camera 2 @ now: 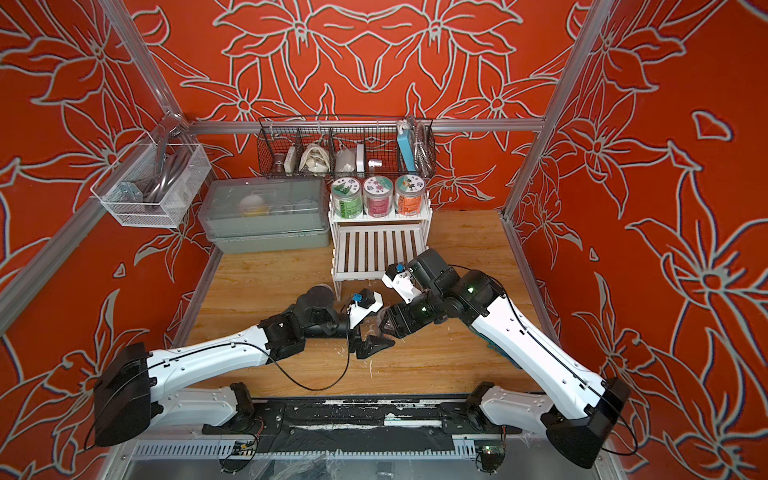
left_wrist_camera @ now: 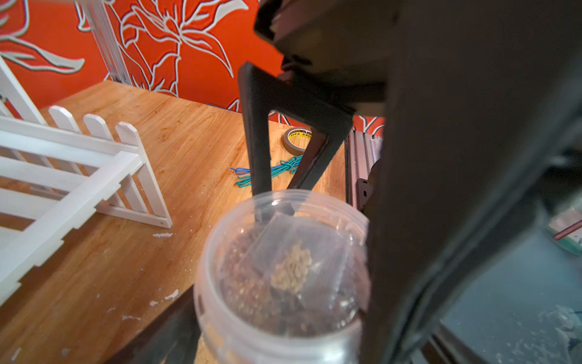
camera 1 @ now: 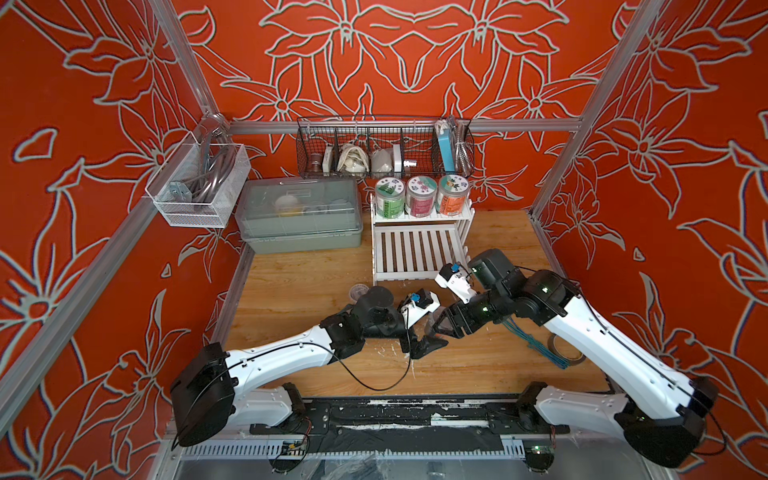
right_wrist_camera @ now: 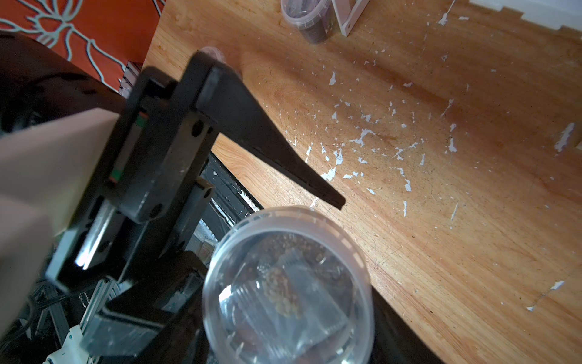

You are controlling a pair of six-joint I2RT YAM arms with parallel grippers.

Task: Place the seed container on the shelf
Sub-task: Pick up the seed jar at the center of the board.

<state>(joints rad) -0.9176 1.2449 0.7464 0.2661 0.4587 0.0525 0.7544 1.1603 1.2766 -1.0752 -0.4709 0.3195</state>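
Note:
Both my grippers are around the seed container (left_wrist_camera: 285, 273). My right gripper should open and back away before my left gripper carries it to the shelf's lower level (camera 1: 397, 251).
The seed container (right_wrist_camera: 286, 283) is a clear round tub without a lid, holding dark bits and a small bag of pale seeds. It hangs over the table's front middle, tilted, with my right gripper (right_wrist_camera: 286, 318) shut on it. My left gripper (left_wrist_camera: 283, 312) stands open, its fingers (right_wrist_camera: 267, 138) on either side of the seed container (left_wrist_camera: 283, 271) and close to its wall. In both top views the two grippers (camera 1: 430, 343) (camera 2: 374, 343) meet tip to tip and mostly hide it. The white shelf (camera 1: 415, 251) (camera 2: 376, 249) stands behind them with its lower tier bare.
Three labelled jars (camera 1: 422, 197) fill the shelf's top tier. A second small tub (right_wrist_camera: 310, 19) stands by a shelf leg. A tape roll (camera 1: 567, 349) and blue-green cords (left_wrist_camera: 277, 168) lie at the right. A grey lidded box (camera 1: 299, 216), black wire basket (camera 1: 384, 149) and white mesh basket (camera 1: 199, 187) line the back.

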